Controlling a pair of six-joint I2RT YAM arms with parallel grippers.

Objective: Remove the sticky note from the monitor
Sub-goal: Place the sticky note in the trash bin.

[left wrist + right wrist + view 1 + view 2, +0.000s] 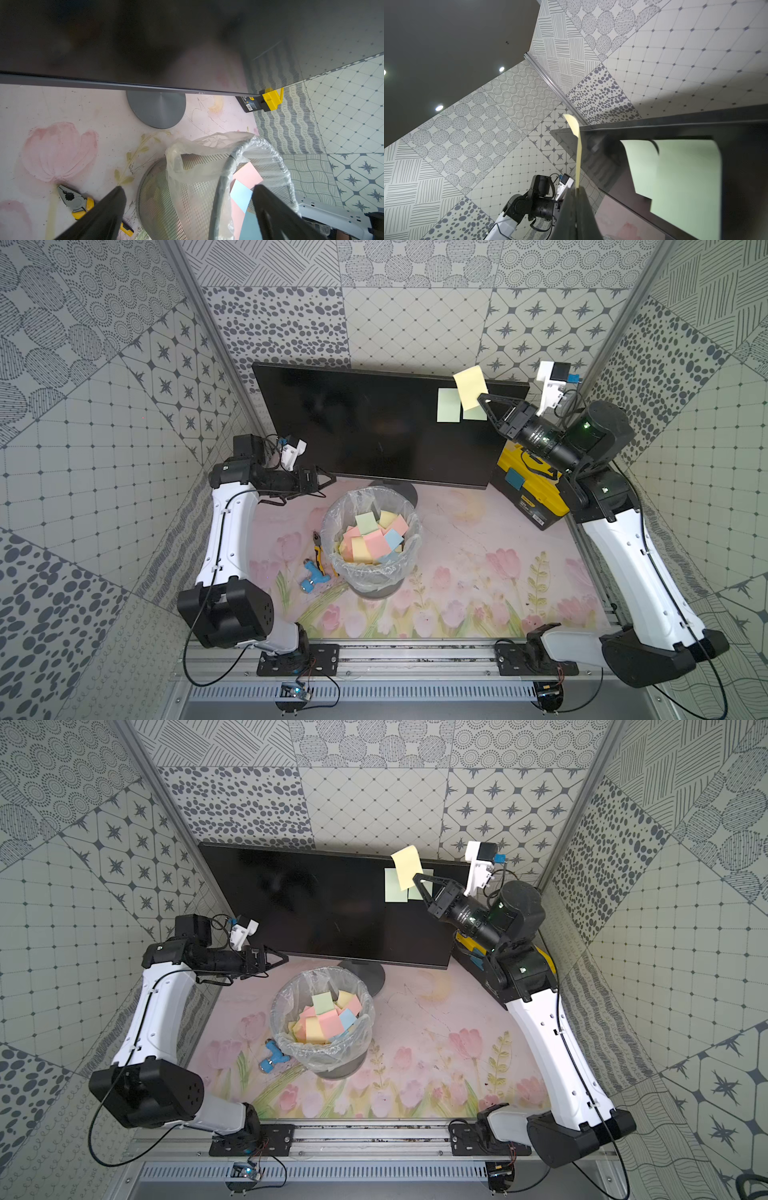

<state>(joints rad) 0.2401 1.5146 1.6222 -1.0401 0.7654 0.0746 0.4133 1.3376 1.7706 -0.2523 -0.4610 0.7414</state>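
The yellow sticky note (pixel 469 386) is free of the monitor's screen, so my right gripper should go on to the open waste bin (pixel 372 532) and let the sticky note go inside it.
The black monitor (pixel 365 431) (pixel 316 903) stands at the back on its round base (pixel 158 110). My right gripper (pixel 482 398) (pixel 417 878) (pixel 577 188) is shut on the lower edge of a yellow sticky note (pixel 471 387) (pixel 407 867) (pixel 578 149). The note hangs in front of the screen's upper right corner and looks apart from the glass. Two green sticky notes (pixel 449 405) (pixel 675 166) are stuck on the screen there, one partly hidden behind the yellow one. My left gripper (pixel 328 481) (pixel 282 960) (pixel 188 187) is open and empty near the monitor's lower left corner.
A mesh waste bin (pixel 374 578) (pixel 158 197) with a plastic liner holds several coloured notes in front of the monitor. Pliers (pixel 318 547) (pixel 74 199) and a small blue tool (pixel 311 574) lie left of it. A yellow and black toolbox (pixel 532 489) sits under the right arm.
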